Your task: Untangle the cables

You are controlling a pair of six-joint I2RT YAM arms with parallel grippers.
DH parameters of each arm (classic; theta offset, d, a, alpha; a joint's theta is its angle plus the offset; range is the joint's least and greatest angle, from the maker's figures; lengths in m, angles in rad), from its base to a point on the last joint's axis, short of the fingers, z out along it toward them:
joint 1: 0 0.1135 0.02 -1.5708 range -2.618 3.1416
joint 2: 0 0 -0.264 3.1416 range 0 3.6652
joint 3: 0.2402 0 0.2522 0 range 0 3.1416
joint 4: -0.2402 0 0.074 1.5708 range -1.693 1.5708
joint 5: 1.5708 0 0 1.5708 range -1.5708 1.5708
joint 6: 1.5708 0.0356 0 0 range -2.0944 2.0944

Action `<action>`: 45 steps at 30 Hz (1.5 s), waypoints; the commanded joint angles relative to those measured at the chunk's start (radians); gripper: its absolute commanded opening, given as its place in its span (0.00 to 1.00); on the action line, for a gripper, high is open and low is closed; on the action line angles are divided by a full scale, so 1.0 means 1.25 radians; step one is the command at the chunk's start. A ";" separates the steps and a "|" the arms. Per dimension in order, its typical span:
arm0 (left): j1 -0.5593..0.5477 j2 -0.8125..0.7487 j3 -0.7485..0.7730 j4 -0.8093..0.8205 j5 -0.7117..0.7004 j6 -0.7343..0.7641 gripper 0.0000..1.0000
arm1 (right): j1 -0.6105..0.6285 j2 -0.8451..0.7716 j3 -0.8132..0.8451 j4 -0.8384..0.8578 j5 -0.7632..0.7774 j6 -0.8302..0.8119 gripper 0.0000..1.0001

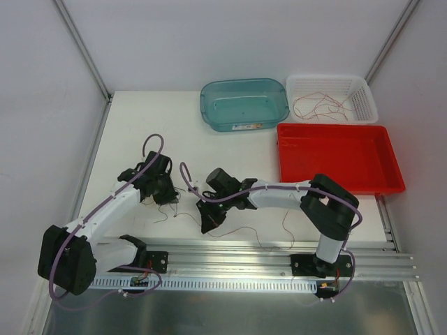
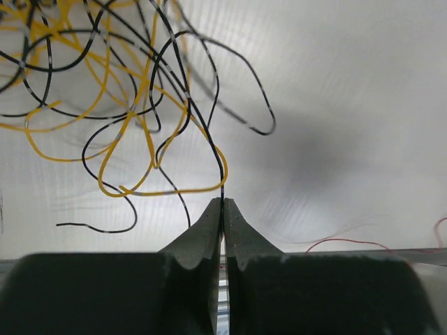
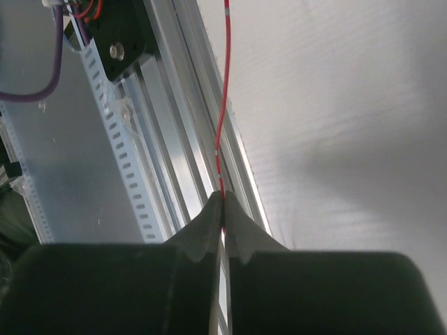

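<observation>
I should pull the piece of black cable in my left gripper toward the white table's clear end (image 1: 106, 171), away from my right gripper, because the cable still runs into the tangle (image 2: 183, 91).
A tangle of hair-fine yellow cables (image 2: 105, 150) and black cables (image 2: 183, 77) lies on the white table, up and to the left in the left wrist view. My left gripper (image 2: 223, 202) is shut on one black strand that rises from its tips into the tangle. My right gripper (image 3: 223, 197) is shut on a thin red cable (image 3: 222, 118), which runs straight away from the jaws over the aluminium rail. From above, the left gripper (image 1: 165, 199) and right gripper (image 1: 208, 223) sit close together mid-table, with loose strands (image 1: 288, 229) trailing toward the rail.
At the back stand a teal bin (image 1: 244, 103) and a white basket (image 1: 363, 105) holding several red-brown wires (image 1: 321, 105). A red tray (image 1: 339, 157) sits at the right. The aluminium rail (image 1: 265, 255) runs along the near edge. Another red strand (image 2: 349, 242) lies near the left gripper.
</observation>
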 commanded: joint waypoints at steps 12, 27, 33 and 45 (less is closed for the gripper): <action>0.179 -0.006 0.289 0.027 -0.072 -0.169 0.00 | -0.120 -0.374 -0.210 -0.113 0.089 -0.057 0.01; 0.271 0.150 0.189 0.047 -0.256 -0.092 0.00 | -0.354 -0.771 -0.039 -0.453 0.137 -0.165 0.01; 0.363 0.252 0.154 0.048 -0.243 -0.076 0.00 | -0.439 -0.840 0.029 -0.507 0.121 -0.172 0.01; 0.490 0.323 0.171 0.049 -0.241 -0.033 0.00 | -0.514 -0.879 0.151 -0.554 0.115 -0.191 0.01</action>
